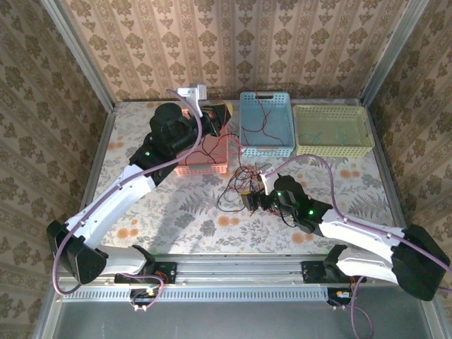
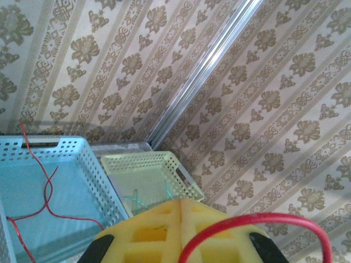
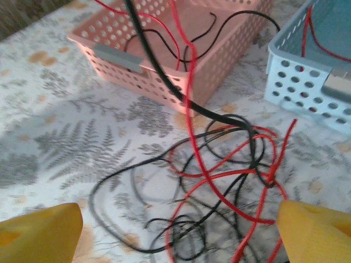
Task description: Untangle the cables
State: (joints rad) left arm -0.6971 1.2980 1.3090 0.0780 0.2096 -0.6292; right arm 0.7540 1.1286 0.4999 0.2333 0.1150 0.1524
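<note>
My left gripper is holding the red cable, and the cable trails into the tangle. Next, my left gripper raises the cable clear before it swings to the blue basket.
A tangle of red and black cables lies on the table in front of the pink basket. My right gripper hovers low over it, open, with the tangle between its yellow fingertips and nothing gripped. A red and a black strand rise from the tangle over the pink basket toward my left gripper. That left gripper is raised and shut, and a red cable arcs out from its yellow jaws.
The blue basket holds a loose red cable. Right of it stands the pale green basket with thin teal strands inside. Wallpapered walls close the table's back and sides.
</note>
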